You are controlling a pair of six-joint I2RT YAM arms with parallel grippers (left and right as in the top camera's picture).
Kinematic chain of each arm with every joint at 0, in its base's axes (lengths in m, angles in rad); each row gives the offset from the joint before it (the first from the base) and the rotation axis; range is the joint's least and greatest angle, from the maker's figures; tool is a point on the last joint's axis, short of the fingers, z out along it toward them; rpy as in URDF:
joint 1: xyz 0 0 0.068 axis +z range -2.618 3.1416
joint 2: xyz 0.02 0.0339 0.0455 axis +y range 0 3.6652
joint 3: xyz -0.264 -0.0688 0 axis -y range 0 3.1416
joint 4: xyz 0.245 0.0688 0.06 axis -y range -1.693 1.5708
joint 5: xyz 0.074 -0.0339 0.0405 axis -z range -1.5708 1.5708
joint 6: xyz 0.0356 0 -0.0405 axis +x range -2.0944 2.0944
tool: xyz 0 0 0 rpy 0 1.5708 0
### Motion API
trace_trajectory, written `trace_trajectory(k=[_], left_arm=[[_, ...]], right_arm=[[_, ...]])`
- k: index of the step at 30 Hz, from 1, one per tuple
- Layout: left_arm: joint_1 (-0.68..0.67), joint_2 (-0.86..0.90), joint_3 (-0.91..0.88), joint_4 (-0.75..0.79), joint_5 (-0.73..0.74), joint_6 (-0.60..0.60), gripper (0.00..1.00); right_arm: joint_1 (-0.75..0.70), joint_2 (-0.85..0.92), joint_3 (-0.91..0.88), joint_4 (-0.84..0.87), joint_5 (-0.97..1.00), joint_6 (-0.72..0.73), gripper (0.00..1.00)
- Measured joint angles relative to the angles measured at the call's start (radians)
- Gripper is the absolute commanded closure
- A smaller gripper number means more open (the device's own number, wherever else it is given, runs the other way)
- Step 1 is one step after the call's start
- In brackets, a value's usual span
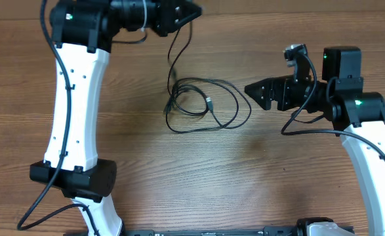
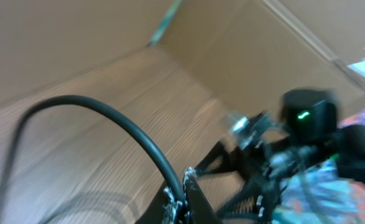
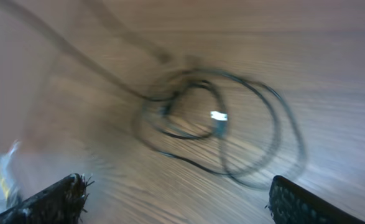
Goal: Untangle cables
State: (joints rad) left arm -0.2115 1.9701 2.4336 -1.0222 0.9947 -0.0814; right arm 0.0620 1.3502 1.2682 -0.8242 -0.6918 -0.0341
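Note:
My right gripper should take the raised cord point(image 1: 189, 38) and pull it away from the loops point(image 1: 169, 85), because the cord in my left gripper still runs into them.
The cables point(image 1: 205, 105) are thin black cord lying in loose loops on the wooden table, with a small silvery plug tip point(image 1: 210, 102) inside the loops. One strand rises from the loops to my left gripper point(image 1: 193, 11) at the top, which is shut on the cord point(image 2: 138, 140). My right gripper point(image 1: 252, 90) is open and empty, just right of the loops. In the right wrist view the loops point(image 3: 232, 130) and the plug tip point(image 3: 218, 116) lie ahead of my open fingers point(image 3: 179, 199), blurred.
The wooden table point(image 1: 199, 177) spreads around the cables. The left arm's white link point(image 1: 74, 111) runs down the left side; the right arm point(image 1: 369, 144) stands at the right. The right arm also shows in the left wrist view point(image 2: 306, 124).

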Motion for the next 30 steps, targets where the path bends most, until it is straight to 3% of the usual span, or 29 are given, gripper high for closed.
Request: trace_trajectory(k=[8,18,20,22,24,25,30], left_arm=[[-0.147,0.0,0.0,0.103,-0.012,-0.126,0.96],[-0.267,0.0,0.0,0.167,-0.052,-0.219,0.96],[-0.271,0.0,0.0,0.187,-0.056,-0.241,0.96],[-0.271,0.0,0.002,0.202,-0.062,-0.257,0.96],[-0.267,0.0,0.004,0.212,-0.068,-0.267,0.96],[-0.265,0.0,0.004,0.214,-0.07,-0.271,0.96],[-0.257,0.0,0.004,0.204,-0.117,-0.284,0.96]], right_arm=[[0.101,0.0,0.0,0.224,-0.076,-0.035,0.0],[0.149,0.0,0.0,0.454,0.064,-0.002,0.03],[0.15,0.0,0.0,0.494,0.079,0.031,0.13],[0.15,0.0,-0.001,0.526,0.096,0.066,0.41],[0.15,0.0,-0.001,0.549,0.111,0.11,0.85],[0.15,0.0,-0.001,0.562,0.12,0.141,0.96],[0.15,0.0,-0.001,0.536,0.165,0.223,0.96]])
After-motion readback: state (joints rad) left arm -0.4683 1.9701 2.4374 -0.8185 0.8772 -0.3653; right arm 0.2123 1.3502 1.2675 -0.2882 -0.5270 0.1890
